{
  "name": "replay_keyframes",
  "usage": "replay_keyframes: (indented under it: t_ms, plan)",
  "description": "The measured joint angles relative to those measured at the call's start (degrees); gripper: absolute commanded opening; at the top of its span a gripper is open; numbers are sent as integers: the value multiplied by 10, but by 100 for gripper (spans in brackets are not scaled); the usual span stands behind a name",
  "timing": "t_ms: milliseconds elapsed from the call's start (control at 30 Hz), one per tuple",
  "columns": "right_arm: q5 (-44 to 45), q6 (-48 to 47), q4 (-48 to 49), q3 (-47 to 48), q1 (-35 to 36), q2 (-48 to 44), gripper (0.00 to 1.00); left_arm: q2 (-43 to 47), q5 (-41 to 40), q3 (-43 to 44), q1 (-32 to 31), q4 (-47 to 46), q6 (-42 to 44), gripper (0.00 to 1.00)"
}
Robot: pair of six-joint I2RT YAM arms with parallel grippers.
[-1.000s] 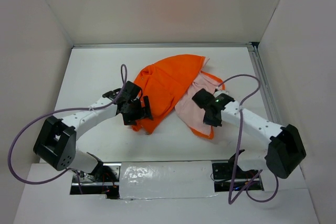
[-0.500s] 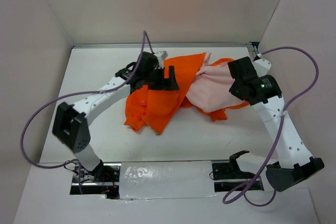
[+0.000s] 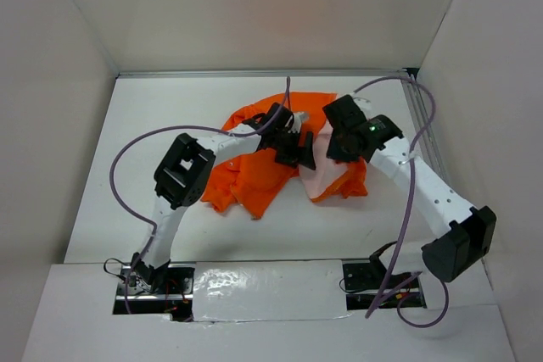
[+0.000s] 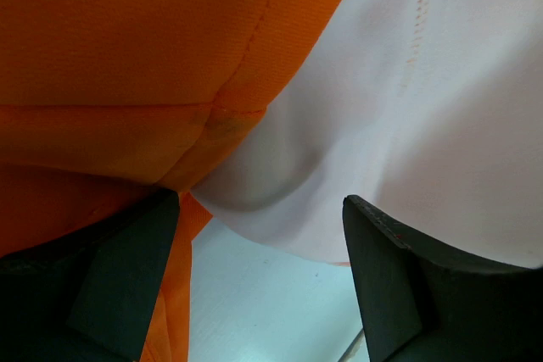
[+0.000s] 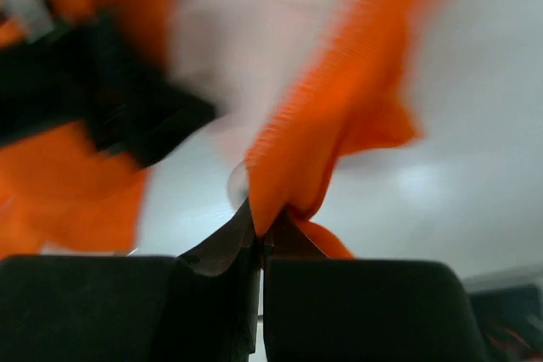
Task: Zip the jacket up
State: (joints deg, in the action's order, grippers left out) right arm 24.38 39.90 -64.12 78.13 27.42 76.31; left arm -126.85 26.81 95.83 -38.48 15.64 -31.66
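Note:
My right gripper should lay the orange edge [image 3: 349,181] over the jacket's pale pink lining [image 3: 318,169] before zipping, because the lining lies turned up beside my open left gripper.
The orange jacket [image 3: 254,171] lies bunched at the table's middle, with its pale pink lining [image 3: 327,177] turned up on the right. My left gripper [image 3: 293,146] is open over the jacket's middle; in the left wrist view [image 4: 259,286] its fingers straddle the seam between orange fabric [image 4: 127,40] and lining [image 4: 407,125], holding nothing. My right gripper [image 3: 339,137] is shut on a fold of the jacket's orange edge [image 5: 331,142], pinched between its fingertips [image 5: 263,239] in a blurred right wrist view. The zipper is not visible.
White walls enclose the table on three sides. A metal rail [image 3: 424,137] runs along the right edge. Purple cables [image 3: 127,167] loop from both arms. The arm bases sit on a taped strip [image 3: 267,281] at the near edge.
Both arms have swung inward toward the jacket's middle. The right gripper has lifted its jacket edge and carried it toward the back of the table.

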Motion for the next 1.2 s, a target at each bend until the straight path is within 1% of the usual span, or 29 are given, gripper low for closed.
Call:
replay_keyframes:
  t_ms: [67,133,200,300,333,367,400,467,533,567,633,767,833,933,1067,1200]
  plan:
    - [-68,-15,61,-23,31,0,0,-2,3,5,4,-3,-15,91]
    - [-156,-28,133,-54,56,-1,6,-2,1,9,7,-4,-31,91]
    - [-222,-34,179,-75,70,5,8,0,0,5,12,-9,-46,91]
    - [-270,-36,218,-80,82,36,7,33,1,-54,23,-29,-64,92]
    - [-275,-35,228,-81,84,48,13,55,-3,-83,30,-29,-68,93]
    - [-279,-33,235,-83,85,57,34,77,-10,-106,37,-21,-75,94]
    - [-280,-30,241,-87,86,62,45,102,-18,-127,45,-13,-77,94]
    - [-286,-38,246,-96,87,62,52,155,-44,-163,66,7,-80,95]
    - [-293,-43,248,-98,88,60,61,200,-66,-178,83,29,-88,97]
    - [-295,-47,249,-98,90,59,71,220,-76,-181,93,40,-91,98]
    - [-297,-53,251,-98,98,59,77,259,-90,-189,114,53,-93,99]
    - [-279,-59,247,-98,128,58,82,319,-95,-221,132,60,-89,99]
    - [-261,-59,240,-100,140,53,82,341,-88,-242,129,57,-73,99]
    - [-222,-48,233,-120,145,24,85,380,-69,-292,105,38,-41,99]
    - [-177,-21,207,-162,118,-46,87,430,-35,-348,63,6,8,99]
    - [-151,-9,194,-184,63,-119,89,458,-20,-358,36,-27,43,99]
